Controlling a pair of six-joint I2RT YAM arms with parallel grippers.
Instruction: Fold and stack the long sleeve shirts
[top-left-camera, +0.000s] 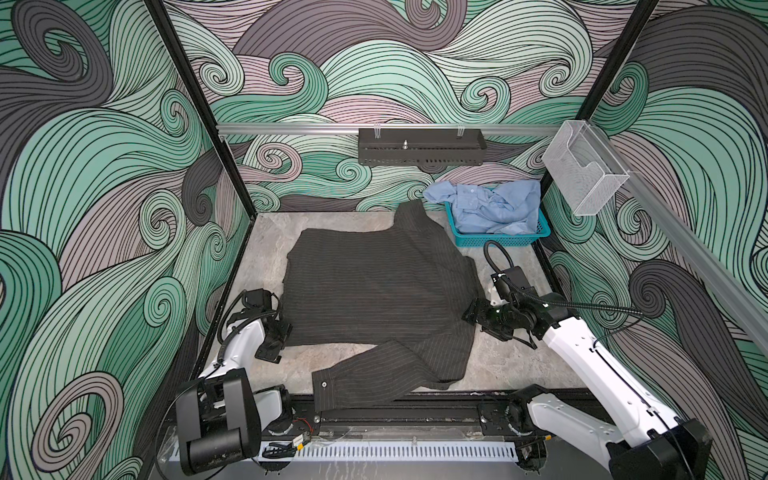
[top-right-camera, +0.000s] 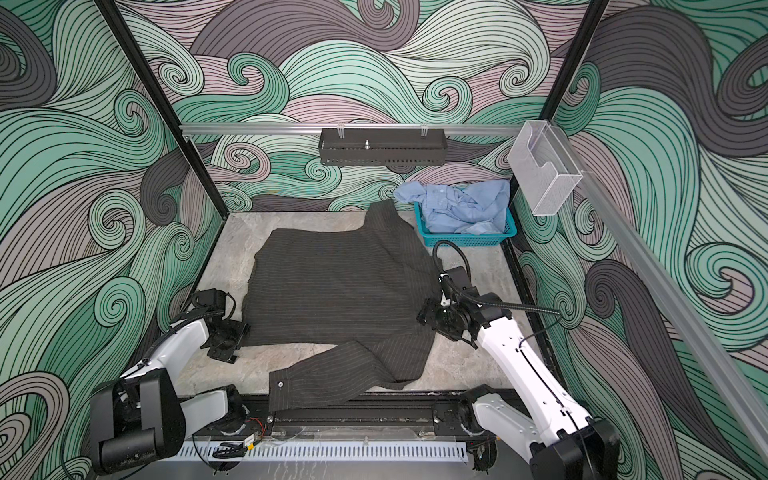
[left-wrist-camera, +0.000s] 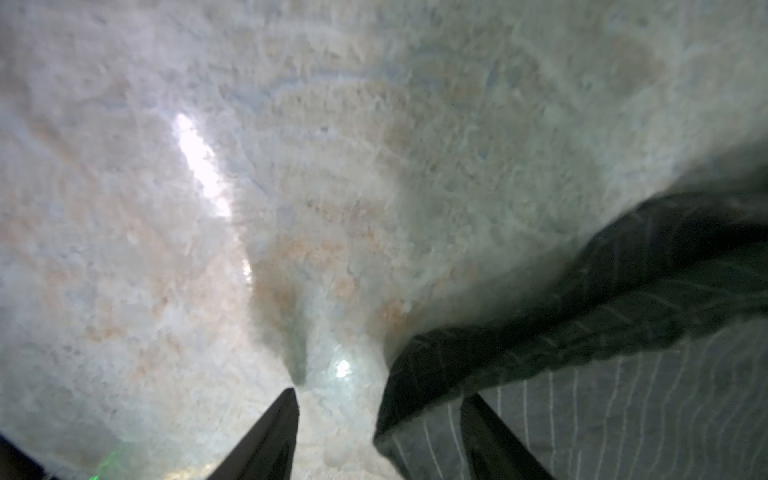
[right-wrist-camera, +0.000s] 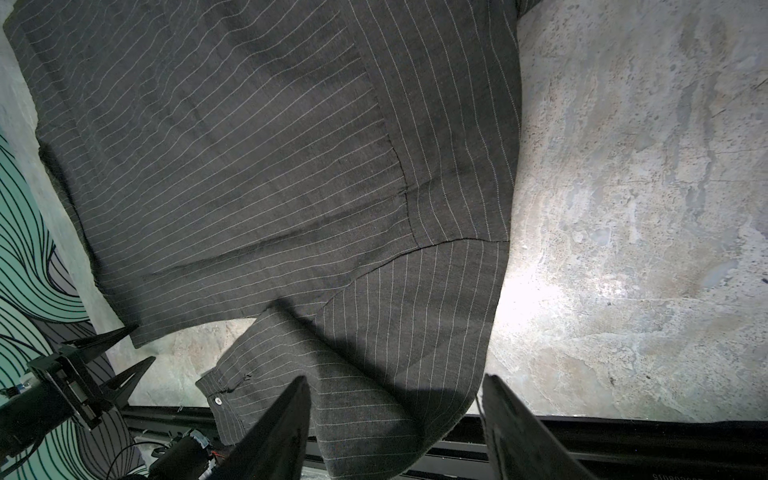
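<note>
The sleeve lies loose beyond the shoulder seam (right-wrist-camera: 432, 244), so its cuff (top-left-camera: 324, 391) will trail toward the table's front edge when I fold the shirt's near side over.
The dark charcoal pinstriped shirt (top-left-camera: 374, 286) (top-right-camera: 336, 286) lies spread on the table in both top views. One sleeve is folded across its near side, and the cuff (top-left-camera: 332, 388) hangs over the front edge. The light blue shirt (top-left-camera: 490, 205) (top-right-camera: 461, 208) is crumpled in the teal basket (top-left-camera: 498, 240). My left gripper (top-left-camera: 272, 345) (left-wrist-camera: 380, 395) is low at the shirt's near left corner. It is open, with the raised cloth edge (left-wrist-camera: 540, 332) between its fingers. My right gripper (top-left-camera: 469, 316) (right-wrist-camera: 395, 378) hovers open over the shirt's right shoulder (right-wrist-camera: 415, 311).
The stone-look table (top-left-camera: 266, 249) is walled on three sides. A black shelf (top-left-camera: 419, 147) hangs on the back wall and a white wire mesh holder (top-left-camera: 582, 174) on the right rail. A black rail (top-left-camera: 395, 415) runs along the front edge.
</note>
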